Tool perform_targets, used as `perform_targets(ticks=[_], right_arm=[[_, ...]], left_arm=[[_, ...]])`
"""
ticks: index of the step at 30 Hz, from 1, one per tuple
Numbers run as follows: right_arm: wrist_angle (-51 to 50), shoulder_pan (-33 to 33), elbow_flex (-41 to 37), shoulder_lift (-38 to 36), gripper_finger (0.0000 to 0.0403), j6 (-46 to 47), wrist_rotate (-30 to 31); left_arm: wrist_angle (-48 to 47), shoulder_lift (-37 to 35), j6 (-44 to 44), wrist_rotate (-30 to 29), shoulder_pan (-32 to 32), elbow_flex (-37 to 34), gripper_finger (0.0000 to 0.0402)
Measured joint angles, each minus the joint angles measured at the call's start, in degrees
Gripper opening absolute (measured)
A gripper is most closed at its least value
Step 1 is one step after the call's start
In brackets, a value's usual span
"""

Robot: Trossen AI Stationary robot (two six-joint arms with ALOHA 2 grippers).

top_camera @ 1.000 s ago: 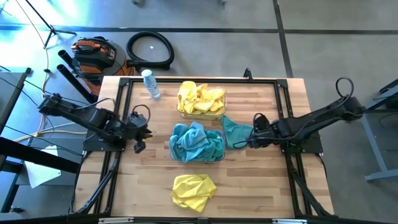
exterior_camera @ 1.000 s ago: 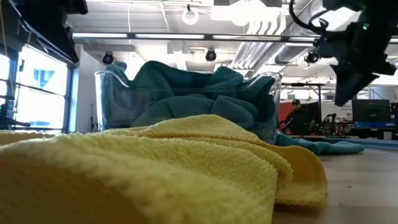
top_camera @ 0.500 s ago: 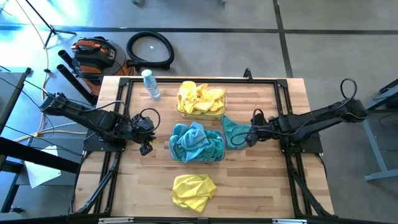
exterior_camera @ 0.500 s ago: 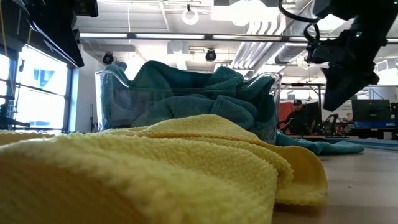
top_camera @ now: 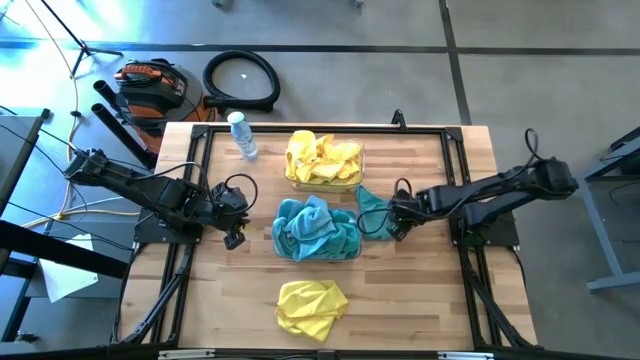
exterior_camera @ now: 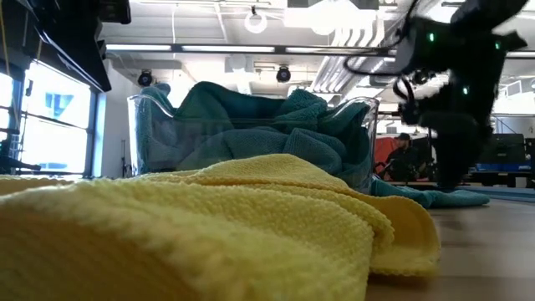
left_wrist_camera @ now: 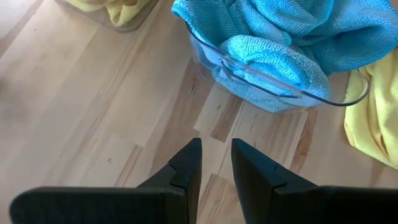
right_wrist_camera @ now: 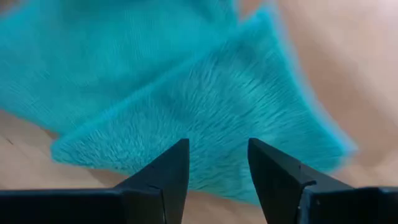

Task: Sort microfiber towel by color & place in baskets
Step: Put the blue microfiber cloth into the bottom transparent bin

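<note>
My right gripper's fingers have loose cloth (right_wrist_camera: pixel 217 134) spreading to both sides of them, so I expect the teal towel (top_camera: pixel 373 212) to bunch where they pinch and flop over when I lift.
A teal microfiber towel (top_camera: pixel 370 210) lies flat on the table, just right of a clear basket (top_camera: pixel 356 250) heaped with teal towels. My right gripper (top_camera: pixel 392 228) is open and low over this towel's right part (right_wrist_camera: pixel 205 93), its fingers pointing down. A second basket (top_camera: pixel 358 182) behind it holds yellow towels. Another yellow towel (top_camera: pixel 311 305) lies bunched near the front edge. My left gripper (left_wrist_camera: pixel 216 165) waits left of the teal basket, slightly open with nothing between its fingers. My right gripper stands with its open fingers (right_wrist_camera: pixel 168 168) right over the teal towel's pile, coming from above and slanting from the table's right. Whether the fingertips touch the cloth I cannot tell. The towel lies flat on the wood.
A clear water bottle (top_camera: pixel 242 135) stands at the far left of the table. A black frame rail (top_camera: pixel 200 180) runs along the table's sides. Bare wood lies right of the teal towel and on both sides of the near yellow towel.
My right gripper has gone toward the table's left and down, from beside the loose teal towel to low over it. My left gripper has shifted a little toward the teal basket. The towels have stayed where they were.
</note>
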Motion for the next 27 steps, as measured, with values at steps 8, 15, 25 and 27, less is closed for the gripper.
perform_targets(ticks=[8,15,25,27], right_arm=[[8.79,0.13,-8.39,-0.47,0.0141,7.33,-2.22],[7.69,0.13,-6.29,0.17,0.0018,7.95,-2.52],[-18.59,6.90,8.89,0.30,0.0006,22.15,2.06],[-23.71,9.68,14.22,0.30,0.0006,26.13,4.42]], left_arm=[[-0.72,-0.01,0.85,-0.05,0.00,0.00,0.0074],[-2.29,0.00,3.52,-0.27,-0.02,0.00,0.0074],[-13.68,-4.94,6.63,-0.29,-0.02,0.00,0.0074],[-13.75,-7.58,7.90,-0.39,-0.02,0.00,0.0074]])
